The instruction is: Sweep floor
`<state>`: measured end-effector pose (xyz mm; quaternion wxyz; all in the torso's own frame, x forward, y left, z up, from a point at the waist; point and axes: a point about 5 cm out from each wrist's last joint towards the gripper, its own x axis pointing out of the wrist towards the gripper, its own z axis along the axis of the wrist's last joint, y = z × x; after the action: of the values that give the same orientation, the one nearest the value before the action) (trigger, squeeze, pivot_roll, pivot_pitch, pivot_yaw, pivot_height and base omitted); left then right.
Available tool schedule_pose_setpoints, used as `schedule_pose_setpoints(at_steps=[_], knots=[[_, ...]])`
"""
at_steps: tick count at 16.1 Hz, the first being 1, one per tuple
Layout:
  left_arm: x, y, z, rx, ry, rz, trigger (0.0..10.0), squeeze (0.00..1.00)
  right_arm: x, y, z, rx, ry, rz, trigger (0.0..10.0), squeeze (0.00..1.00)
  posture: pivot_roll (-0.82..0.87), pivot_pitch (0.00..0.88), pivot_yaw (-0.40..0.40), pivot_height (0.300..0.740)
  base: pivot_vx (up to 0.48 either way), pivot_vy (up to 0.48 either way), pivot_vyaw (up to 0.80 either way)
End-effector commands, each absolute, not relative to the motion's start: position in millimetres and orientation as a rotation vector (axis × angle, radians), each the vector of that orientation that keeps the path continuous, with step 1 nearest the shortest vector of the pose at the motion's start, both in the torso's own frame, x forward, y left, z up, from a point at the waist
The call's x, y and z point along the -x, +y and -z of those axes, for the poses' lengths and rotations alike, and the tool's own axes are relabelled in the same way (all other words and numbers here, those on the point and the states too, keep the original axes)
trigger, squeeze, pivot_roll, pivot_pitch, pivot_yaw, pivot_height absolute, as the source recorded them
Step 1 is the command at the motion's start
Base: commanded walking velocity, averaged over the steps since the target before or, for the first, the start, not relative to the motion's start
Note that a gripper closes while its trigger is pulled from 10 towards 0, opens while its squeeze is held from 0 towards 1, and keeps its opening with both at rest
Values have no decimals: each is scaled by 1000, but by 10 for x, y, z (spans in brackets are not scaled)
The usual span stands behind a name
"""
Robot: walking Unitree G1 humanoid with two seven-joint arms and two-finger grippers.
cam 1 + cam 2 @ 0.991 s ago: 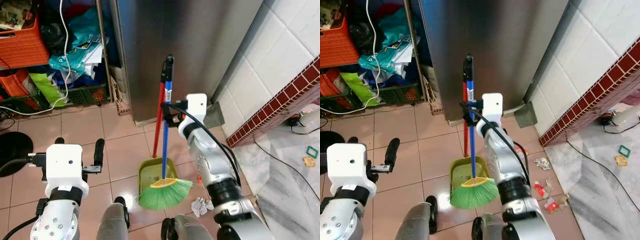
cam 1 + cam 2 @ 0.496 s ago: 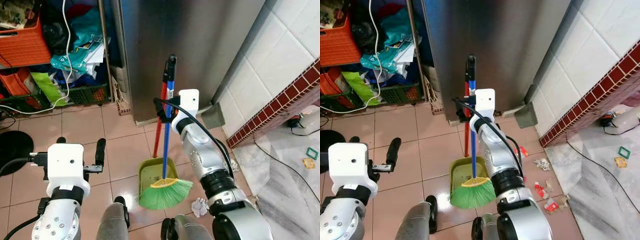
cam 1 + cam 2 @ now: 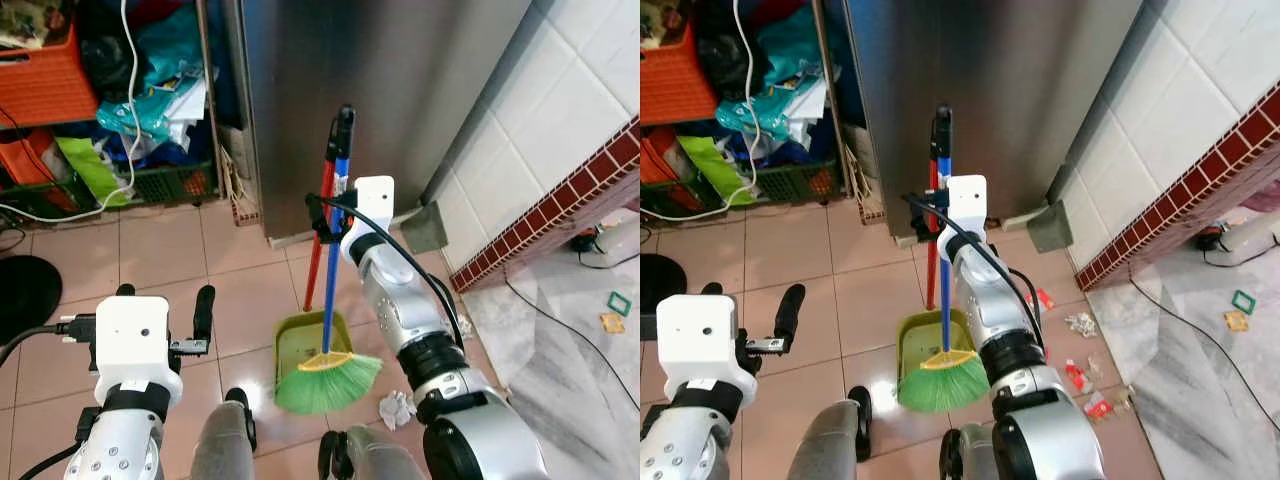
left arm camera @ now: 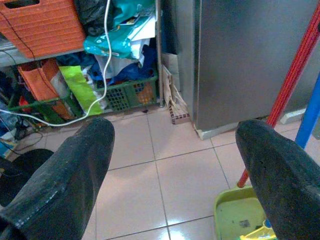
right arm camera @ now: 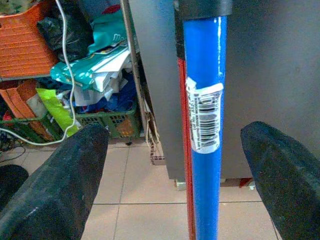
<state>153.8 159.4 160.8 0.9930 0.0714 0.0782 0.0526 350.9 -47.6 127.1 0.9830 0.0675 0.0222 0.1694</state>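
The dustpan (image 3: 295,342) should stay behind, standing with its red handle up, when I raise the broom, because the green bristles (image 3: 328,386) just lie across its front edge.
A broom with a blue handle (image 3: 333,250) and green bristles (image 3: 328,380) stands upright on the tiled floor. Behind it a yellow-green dustpan (image 3: 298,338) rests on the floor, its red handle (image 3: 317,250) leaning against the steel cabinet. My right gripper (image 3: 325,213) is open at the upper part of the blue handle (image 5: 205,125), one finger on each side and apart from it. My left gripper (image 3: 166,293) hangs open over bare tiles, left of the dustpan. Crumpled paper (image 3: 397,408) and red scraps (image 3: 1077,376) lie on the floor to the right of the bristles.
A tall steel cabinet (image 3: 380,90) stands straight ahead. A cluttered shelf with an orange crate (image 3: 40,85) and a green basket (image 3: 170,185) is at the left. A tiled wall with a red brick band (image 3: 560,210) closes the right, with a black cable (image 3: 570,330) on the marble floor.
My right gripper has moved left and forward, so its fingers now straddle the blue handle. The broom and dustpan have stayed put; the left arm has barely moved.
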Motion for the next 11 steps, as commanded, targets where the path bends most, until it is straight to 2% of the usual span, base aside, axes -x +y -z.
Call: schedule_pose_setpoints(at_steps=[1, 11], knots=[[-1490, 1577, -1634, -135, 163, -103, 10000, 0, -3530, -461, -1281, -142, 42, -328, 10000, 0, 171, 266, -109, 740, 0, 0, 0], [-1379, 1518, -1658, -108, 192, -95, 10000, 0, -3616, -486, -1353, -125, 8, -290, 10000, 0, 170, 304, -113, 740, 0, 0, 0]])
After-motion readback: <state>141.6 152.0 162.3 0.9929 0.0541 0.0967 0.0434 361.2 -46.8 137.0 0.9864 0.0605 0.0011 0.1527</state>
